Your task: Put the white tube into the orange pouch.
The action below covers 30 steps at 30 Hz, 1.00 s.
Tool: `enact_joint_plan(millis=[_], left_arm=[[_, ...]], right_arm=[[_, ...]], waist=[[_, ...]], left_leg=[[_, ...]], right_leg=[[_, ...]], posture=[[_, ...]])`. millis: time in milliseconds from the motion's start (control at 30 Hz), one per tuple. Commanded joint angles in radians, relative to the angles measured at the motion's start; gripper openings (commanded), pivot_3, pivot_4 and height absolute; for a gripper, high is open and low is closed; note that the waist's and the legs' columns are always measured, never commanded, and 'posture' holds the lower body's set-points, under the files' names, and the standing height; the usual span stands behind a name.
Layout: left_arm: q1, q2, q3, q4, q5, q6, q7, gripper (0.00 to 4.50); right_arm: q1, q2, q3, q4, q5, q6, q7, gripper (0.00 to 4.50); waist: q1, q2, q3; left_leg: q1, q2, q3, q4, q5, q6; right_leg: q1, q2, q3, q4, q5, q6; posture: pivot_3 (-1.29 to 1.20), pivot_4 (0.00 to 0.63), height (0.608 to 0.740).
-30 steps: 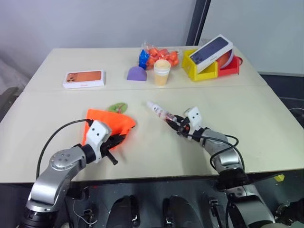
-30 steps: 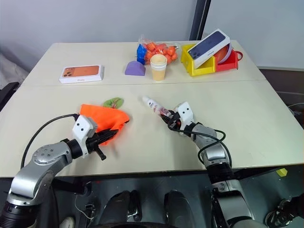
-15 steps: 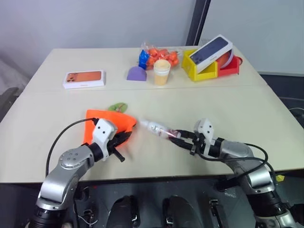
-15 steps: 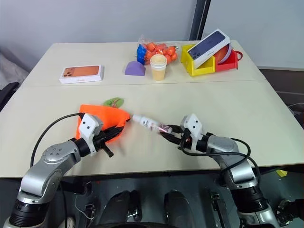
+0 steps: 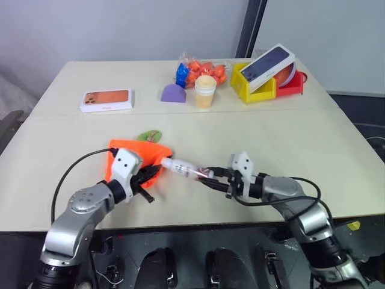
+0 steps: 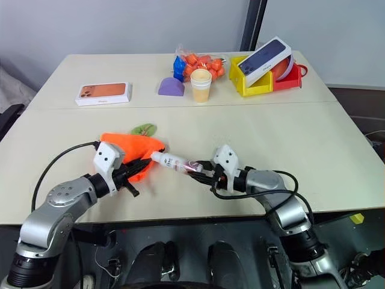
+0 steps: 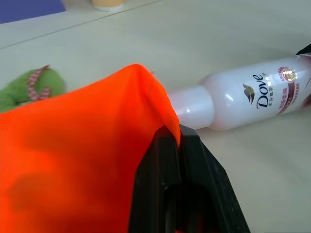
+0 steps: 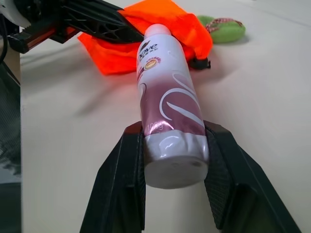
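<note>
I should keep my right gripper close to the pouch because the tube (image 5: 166, 162) it holds still has to go inside. My left gripper should pull the pinched pouch edge (image 7: 169, 110) nearer at the same time to open up the pouch's opening.
The orange pouch (image 5: 143, 152) lies on the near left of the table, its green tag (image 5: 149, 136) just behind it. My left gripper (image 5: 148, 178) is shut on the pouch's edge (image 7: 146, 92), pinching the fabric and holding it up. My right gripper (image 5: 212, 177) is shut on the labelled end of the white tube (image 5: 183, 168), which lies nearly level and points left. The tube's white cap (image 7: 192, 107) sits right at the lifted pouch edge. In the right wrist view the tube (image 8: 167, 107) runs from between my fingers to the pouch (image 8: 165, 19).
A white box with an orange phone picture (image 5: 106, 100) lies at the far left. At the back stand a purple piece (image 5: 173, 93), a pale yellow cup (image 5: 204, 91), a bag of orange balls (image 5: 203, 69), and yellow (image 5: 249, 87) and red bins (image 5: 292, 84) under a dark phone box (image 5: 269, 65).
My right gripper has carried the tube left and nearer, turning it from pointing away to pointing left, so its cap now meets the pouch. The left gripper kept its hold in place.
</note>
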Motion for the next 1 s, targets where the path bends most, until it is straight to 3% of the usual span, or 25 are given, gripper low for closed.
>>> enact_joint_plan(millis=[33, 367, 733, 1000], left_arm=[[-0.017, -0.005, -0.021, -0.059, -0.04, 0.003, -0.016, 0.0], [-0.01, 0.002, -0.032, -0.075, -0.047, 0.008, -0.011, 0.0], [-0.001, 0.008, 0.025, -0.052, -0.031, -0.015, 0.024, 0.0], [0.027, 0.037, 0.042, -0.08, -0.058, -0.014, 0.005, 0.0]], right_arm=[[-0.072, 0.045, 0.079, 0.0, -0.033, -0.062, 0.024, 1.04], [-0.166, 0.092, 0.113, 0.071, -0.077, -0.093, 0.046, 1.04], [-0.079, -0.045, -0.003, -0.034, -0.026, -0.063, 0.085, 1.04], [-0.081, -0.055, -0.022, -0.052, -0.026, -0.054, 0.061, 1.04]], waist=[[0.0, 0.0, 0.0], [0.0, 0.0, 0.0], [0.0, 0.0, 0.0], [-0.003, 0.0, 0.0]], left_leg=[[0.0, 0.0, 0.0, 0.0, 0.0, 0.0], [0.0, 0.0, 0.0, 0.0, 0.002, -0.001], [0.0, 0.0, 0.0, 0.0, 0.0, -0.001], [0.0, 0.0, 0.0, -0.001, 0.0, 0.0]], right_leg=[[0.0, 0.0, 0.0, 0.0, 0.0, 0.0], [0.0, 0.0, 0.0, 0.0, 0.001, 0.001], [0.0, 0.0, 0.0, -0.001, 0.0, 0.0], [0.0, 0.0, 0.0, -0.001, 0.0, 0.0]], posture=[[0.0, 0.15, 0.74], [0.0, 0.15, 0.74], [0.0, 0.15, 0.74], [0.0, 0.15, 0.74]])
